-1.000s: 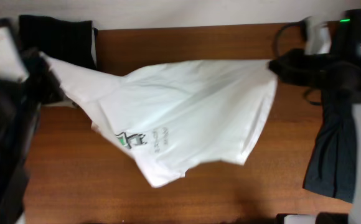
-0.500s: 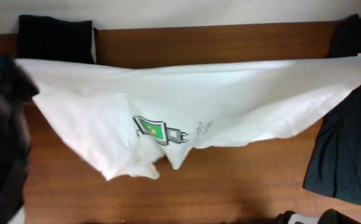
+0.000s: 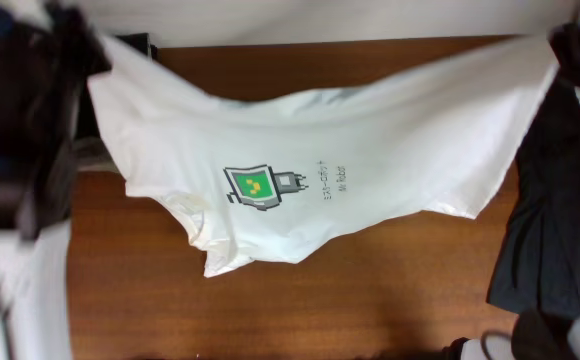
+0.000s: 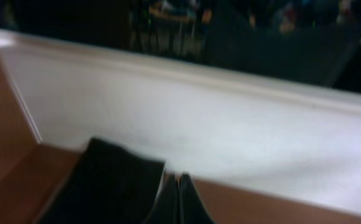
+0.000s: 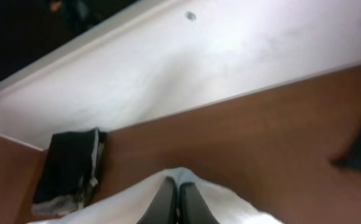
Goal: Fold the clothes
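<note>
The T-shirt stretched high [image 3: 300,150] is by the wall, so my left gripper and my right gripper should pull its corners back to the table's near side [image 3: 300,298] and lay it flat.
The clothes are one white T-shirt [image 3: 390,140] with a green print [image 3: 255,187], stretched above the brown table [image 3: 370,300] between both arms. Overhead, my left gripper [image 3: 92,48] holds the shirt's back-left corner and my right gripper [image 3: 555,45] holds its back-right corner. The lower edge sags toward the table's middle. In the right wrist view the gripper [image 5: 176,185] is shut, with white cloth [image 5: 106,208] pinched between the fingers. The left wrist view shows that gripper [image 4: 179,182] shut, but the cloth is barely visible at its tips.
A folded black garment [image 5: 71,168] lies at the table's back left, also seen in the left wrist view [image 4: 106,186]. A dark garment [image 3: 550,230] hangs over the right side. A white wall [image 4: 230,118] runs along the table's far edge.
The shirt has gone from bunched to pulled out wide between the arms. Both grippers have since moved toward the back corners, and the print now faces up near the middle.
</note>
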`<move>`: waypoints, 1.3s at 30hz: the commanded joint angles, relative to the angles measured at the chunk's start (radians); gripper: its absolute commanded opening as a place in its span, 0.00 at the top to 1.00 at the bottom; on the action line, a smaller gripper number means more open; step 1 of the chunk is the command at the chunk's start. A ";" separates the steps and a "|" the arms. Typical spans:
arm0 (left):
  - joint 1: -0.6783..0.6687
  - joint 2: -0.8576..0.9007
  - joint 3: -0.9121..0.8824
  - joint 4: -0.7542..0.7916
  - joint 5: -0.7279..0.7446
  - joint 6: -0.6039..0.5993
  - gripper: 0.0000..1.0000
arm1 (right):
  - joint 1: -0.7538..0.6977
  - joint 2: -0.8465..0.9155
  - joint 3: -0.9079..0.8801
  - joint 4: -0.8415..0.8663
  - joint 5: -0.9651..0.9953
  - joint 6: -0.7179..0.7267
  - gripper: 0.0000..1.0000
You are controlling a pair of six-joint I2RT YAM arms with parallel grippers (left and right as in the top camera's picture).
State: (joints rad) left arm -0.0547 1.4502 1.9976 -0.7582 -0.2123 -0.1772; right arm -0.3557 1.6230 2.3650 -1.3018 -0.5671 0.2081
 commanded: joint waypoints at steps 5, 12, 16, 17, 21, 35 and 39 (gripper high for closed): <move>-0.003 0.401 0.029 0.495 0.161 -0.045 0.99 | 0.167 0.256 0.032 0.450 -0.009 0.244 0.96; 0.023 0.366 0.531 0.207 0.142 0.048 1.00 | -0.043 0.222 0.484 0.193 -0.069 0.213 0.96; 0.022 0.382 0.580 -0.118 0.146 0.051 0.99 | -0.055 0.240 0.479 -0.110 -0.026 0.044 0.96; 0.022 0.398 0.568 -0.180 0.146 0.051 1.00 | -0.045 0.247 0.456 -0.142 -0.019 0.026 0.96; 0.023 0.538 0.486 -0.467 0.175 0.051 0.99 | 0.031 0.284 0.212 -0.295 0.058 -0.080 0.96; 0.034 0.562 0.352 -0.930 0.206 0.051 1.00 | 0.105 0.137 -0.349 -0.311 0.164 -0.098 0.96; 0.034 0.354 0.180 -0.929 0.206 0.051 1.00 | 0.140 -0.014 -0.497 -0.316 0.240 -0.073 0.96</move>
State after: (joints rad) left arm -0.0265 1.9583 2.2883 -1.6848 -0.0032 -0.1387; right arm -0.2386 1.6730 1.9461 -1.6226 -0.3737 0.1284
